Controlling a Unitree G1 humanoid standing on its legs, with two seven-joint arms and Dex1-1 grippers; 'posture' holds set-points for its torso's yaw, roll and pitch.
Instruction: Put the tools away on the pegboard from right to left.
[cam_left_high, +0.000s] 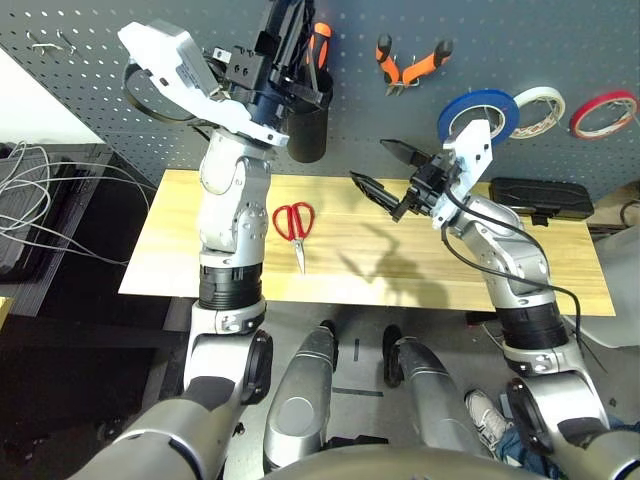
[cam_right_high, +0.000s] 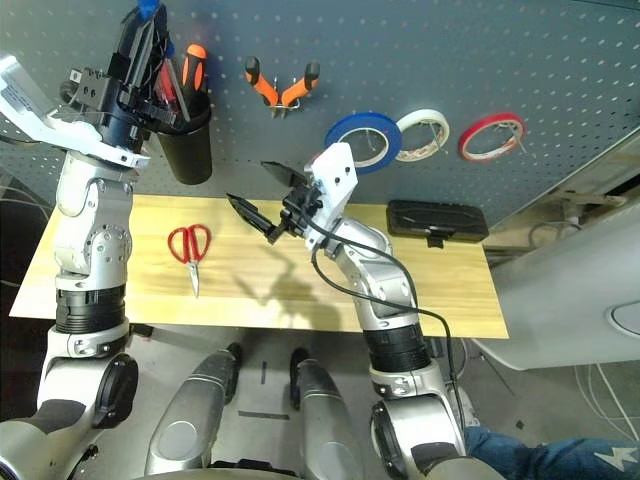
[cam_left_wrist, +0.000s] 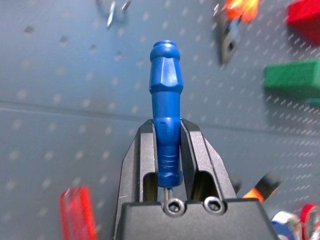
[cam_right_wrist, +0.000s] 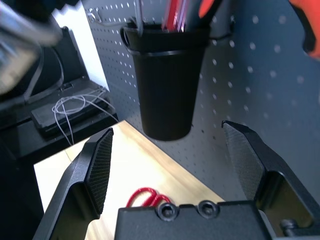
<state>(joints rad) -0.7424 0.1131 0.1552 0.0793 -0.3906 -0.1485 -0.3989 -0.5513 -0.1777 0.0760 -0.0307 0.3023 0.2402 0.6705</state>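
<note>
I should move the screwdriver back toward the orange-handled tool (cam_right_high: 194, 70) before my left gripper opens, because the screwdriver's stem is at the black cup's side rim (cam_right_wrist: 139, 31).
My left gripper (cam_left_wrist: 167, 127) is shut on the small blue-handled screwdriver (cam_left_wrist: 166, 100), handle up, right above the black cup (cam_left_high: 308, 125) on the dark grey pegboard (cam_left_high: 560, 50). The orange-and-black pliers (cam_left_high: 410, 62) hang on the board, with the blue tape ring (cam_left_high: 478, 112) to their right. On the wooden table (cam_left_high: 400, 270), the red-handled scissors (cam_left_high: 294, 222) lie flat, below the cup. Over the table's middle, to the right of the scissors, my right gripper (cam_left_high: 372, 163) hangs open with nothing between its fingers.
A white tape roll (cam_left_high: 537, 108) and a red tape roll (cam_left_high: 604, 112) hang right of the blue ring. A black case (cam_left_high: 540, 197) lies at the table's back right. The cup holds an orange-handled tool (cam_left_high: 320, 45). Cables (cam_left_high: 40, 200) lie off the table's left.
</note>
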